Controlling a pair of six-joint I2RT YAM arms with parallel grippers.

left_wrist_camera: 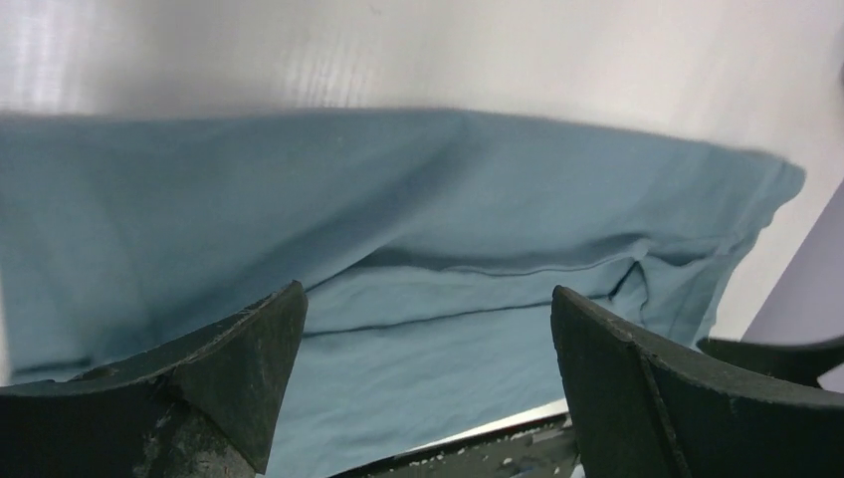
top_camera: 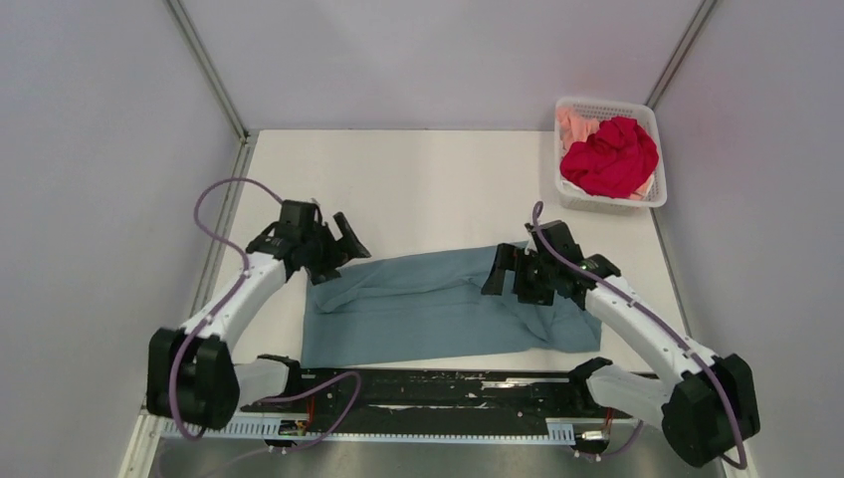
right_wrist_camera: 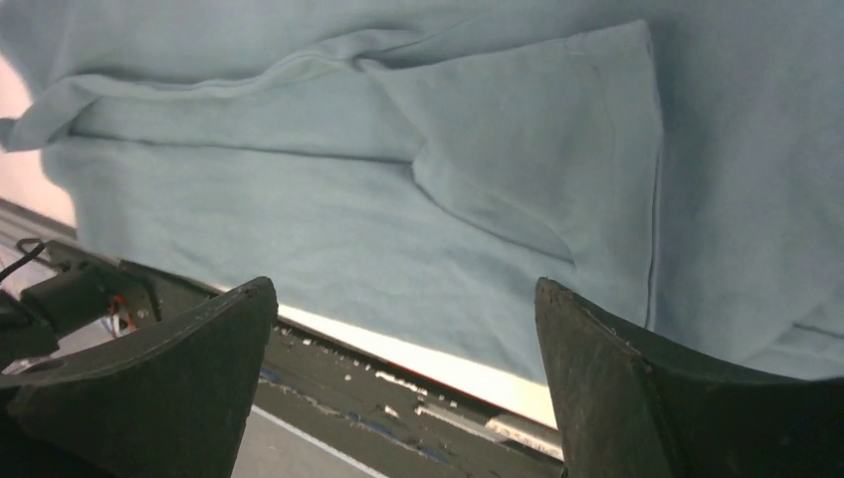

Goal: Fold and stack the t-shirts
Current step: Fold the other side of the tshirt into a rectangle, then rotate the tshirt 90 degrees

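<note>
Next, I turn the dusty teal-blue t-shirt (top_camera: 403, 324) with my grippers before folding it, swinging the basket-side end (top_camera: 580, 327) away from the black rail, because the t-shirt lies lengthwise along that rail.
The dusty teal-blue t-shirt (top_camera: 428, 309) lies folded lengthwise as a wide band on the table near the front edge. It fills the left wrist view (left_wrist_camera: 299, 219) and the right wrist view (right_wrist_camera: 398, 149), with a sleeve fold showing. My left gripper (top_camera: 338, 244) is open and empty above the shirt's far left corner. My right gripper (top_camera: 508, 271) is open and empty above the shirt's right part. The bright red t-shirt (top_camera: 609, 157) and the pale peach-pink t-shirt (top_camera: 575, 125) lie crumpled in the basket.
The white mesh basket (top_camera: 654, 195) stands at the far right corner of the table. A black rail (top_camera: 418, 390) runs along the near edge between the arm bases. Grey walls close in the left, back and right.
</note>
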